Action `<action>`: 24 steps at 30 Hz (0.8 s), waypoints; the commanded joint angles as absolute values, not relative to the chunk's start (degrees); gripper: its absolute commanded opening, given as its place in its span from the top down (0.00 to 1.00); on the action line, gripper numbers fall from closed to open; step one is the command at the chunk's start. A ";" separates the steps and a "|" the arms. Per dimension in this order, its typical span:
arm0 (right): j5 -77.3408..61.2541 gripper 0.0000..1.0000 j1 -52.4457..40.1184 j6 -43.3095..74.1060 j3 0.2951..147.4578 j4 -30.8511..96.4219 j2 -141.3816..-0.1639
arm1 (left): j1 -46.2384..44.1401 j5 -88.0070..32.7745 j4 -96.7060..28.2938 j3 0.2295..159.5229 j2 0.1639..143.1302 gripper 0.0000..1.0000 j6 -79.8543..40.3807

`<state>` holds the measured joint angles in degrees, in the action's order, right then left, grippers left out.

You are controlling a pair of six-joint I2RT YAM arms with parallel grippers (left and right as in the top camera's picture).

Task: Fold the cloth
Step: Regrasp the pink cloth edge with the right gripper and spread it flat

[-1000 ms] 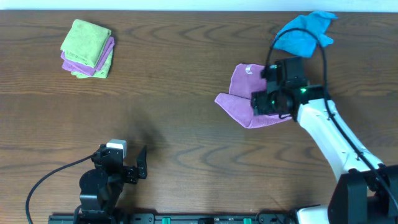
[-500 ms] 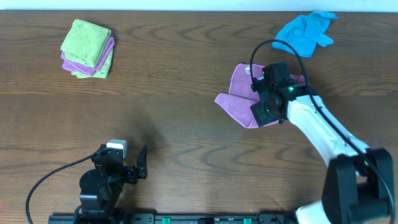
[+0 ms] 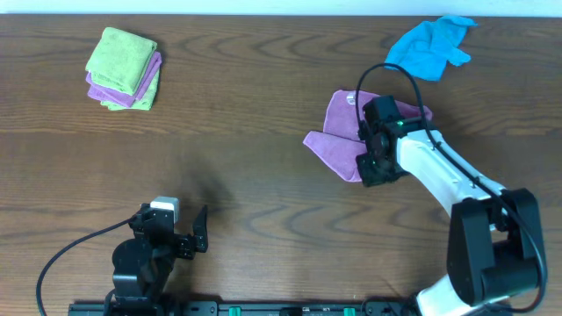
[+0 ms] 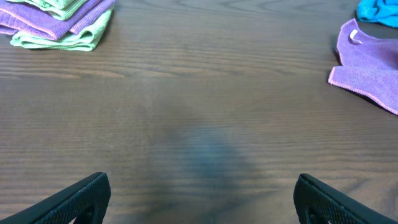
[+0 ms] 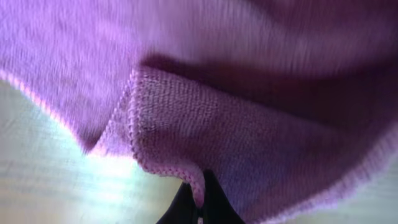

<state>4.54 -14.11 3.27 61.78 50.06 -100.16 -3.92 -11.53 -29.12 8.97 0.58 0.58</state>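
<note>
The robot's right gripper has the purple cloth's hem (image 5: 166, 168) pinched next to clear table, so it should go on pulling toward the table's middle (image 3: 262, 215) until the cloth's folds open and the cloth spreads out.
The purple cloth (image 3: 337, 132) lies crumpled and partly folded over itself on the wooden table, right of centre. My right gripper (image 3: 372, 168) sits at its near edge, shut on the cloth's stitched hem. In the right wrist view the purple cloth (image 5: 249, 118) fills the frame, and its hem is pinched between the dark fingertips of the right gripper (image 5: 199, 205). My left gripper (image 3: 200, 230) rests far away at the near left, open and holding nothing. From the left wrist, the left gripper (image 4: 202, 199) stands wide over bare table, with the purple cloth (image 4: 368, 70) at the far right.
A stack of folded green and purple cloths (image 3: 125, 68) sits at the far left corner. A crumpled blue cloth (image 3: 428, 48) lies at the far right, just behind the purple one. The right arm's black cable loops above the purple cloth.
My right gripper slid left and nearer along the purple cloth to its near edge, then shut on the hem. The left arm stayed still.
</note>
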 commanded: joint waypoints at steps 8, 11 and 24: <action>-10.72 0.99 -19.46 13.32 61.82 57.69 -97.32 | -4.12 -10.96 -29.10 8.08 0.21 0.05 0.21; -16.86 0.98 -22.79 14.00 61.82 57.19 -97.32 | -4.12 -10.96 -29.10 8.08 0.21 0.05 0.21; -24.10 0.99 -48.25 25.08 61.82 38.24 -97.34 | -4.12 -10.96 -29.10 8.08 0.21 0.05 0.21</action>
